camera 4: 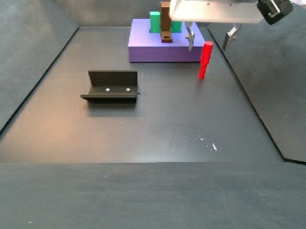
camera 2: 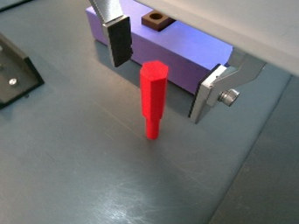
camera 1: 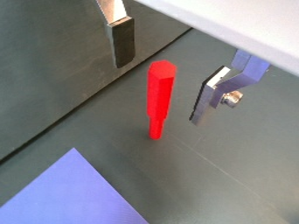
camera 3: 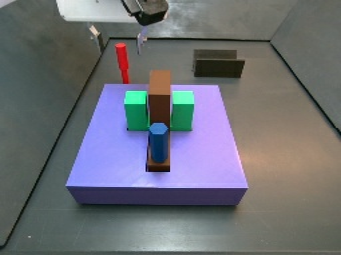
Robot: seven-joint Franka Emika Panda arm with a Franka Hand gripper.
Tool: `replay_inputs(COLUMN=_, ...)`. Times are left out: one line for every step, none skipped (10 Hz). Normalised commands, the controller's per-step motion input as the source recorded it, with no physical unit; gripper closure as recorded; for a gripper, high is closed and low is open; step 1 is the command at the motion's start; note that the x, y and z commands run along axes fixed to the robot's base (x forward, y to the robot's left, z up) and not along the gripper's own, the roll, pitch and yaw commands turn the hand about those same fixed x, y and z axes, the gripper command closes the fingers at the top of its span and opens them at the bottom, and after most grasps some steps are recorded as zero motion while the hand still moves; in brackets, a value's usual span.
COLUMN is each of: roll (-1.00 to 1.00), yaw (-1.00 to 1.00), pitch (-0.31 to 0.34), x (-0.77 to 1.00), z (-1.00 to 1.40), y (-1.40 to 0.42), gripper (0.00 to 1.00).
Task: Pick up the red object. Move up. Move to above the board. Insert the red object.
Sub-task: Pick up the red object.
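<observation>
The red object gets narrower toward a thin lower stem [camera 3: 126, 76], so I expect its thick top [camera 3: 122, 55] to stay standing above the brown bar when I put it in.
The red object [camera 1: 160, 96] is a thin red peg standing upright on the dark floor beside the board; it also shows in the second wrist view [camera 2: 152, 96] and in both side views [camera 3: 122, 62] [camera 4: 205, 59]. My gripper [camera 1: 162, 90] [camera 2: 156, 92] is open just above it [camera 3: 119, 38] [camera 4: 210, 38]. One finger [camera 1: 122, 44] and the opposite finger [camera 1: 214, 96] stand on either side of the peg's top, not touching it. The purple-blue board [camera 3: 200, 159] [camera 4: 149, 52] [camera 2: 176, 52] [camera 1: 70, 192] bears green blocks [camera 3: 138, 110] and a brown bar [camera 3: 160, 95].
A blue hexagonal peg [camera 3: 158, 139] stands in the brown bar near the board's front. A small dark olive L-shaped bracket [camera 3: 217, 64] sits behind the board. The bracket [camera 4: 111, 87] [camera 2: 14, 74] stands on the floor. Grey walls enclose the floor.
</observation>
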Motion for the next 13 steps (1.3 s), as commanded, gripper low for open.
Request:
replay_inputs(roll=0.00, yaw=0.05, pitch=0.000, x=0.00, z=-0.17, y=0.00, gripper=0.00)
replay_inputs(roll=0.01, yaw=0.00, pitch=0.000, x=0.00, z=0.00, y=0.00, gripper=0.00)
replay_inputs(roll=0.01, yaw=0.00, pitch=0.000, x=0.00, z=0.00, y=0.00, gripper=0.00)
replay_inputs(roll=-0.09, yaw=0.00, pitch=0.000, x=-0.03, z=0.00, y=0.17, gripper=0.00)
replay_inputs(roll=-0.05, yaw=-0.03, pitch=0.000, x=-0.03, z=-0.01, y=0.26, gripper=0.00)
replay_inputs(roll=0.00, yaw=-0.01, pitch=0.000, x=0.00, z=-0.05, y=0.18, gripper=0.00)
replay_inputs(roll=-0.01, yaw=0.00, pitch=0.000, x=0.00, z=-0.03, y=0.00, gripper=0.00)
replay_inputs(roll=0.00, yaw=-0.04, pitch=0.000, x=0.00, z=-0.16, y=-0.07, gripper=0.00)
replay_inputs(roll=0.00, yaw=-0.03, pitch=0.000, x=0.00, z=-0.15, y=-0.07, gripper=0.00)
replay_inputs(roll=0.00, yaw=-0.04, pitch=0.000, x=-0.01, z=-0.12, y=-0.03, gripper=0.00)
replay_inputs(roll=0.00, yaw=-0.03, pitch=0.000, x=-0.01, z=-0.05, y=0.00, gripper=0.00)
replay_inputs(roll=0.02, yaw=-0.03, pitch=0.000, x=-0.02, z=-0.04, y=-0.04, gripper=0.00)
replay_inputs(roll=0.06, yaw=-0.01, pitch=0.000, x=-0.05, z=-0.04, y=-0.07, gripper=0.00)
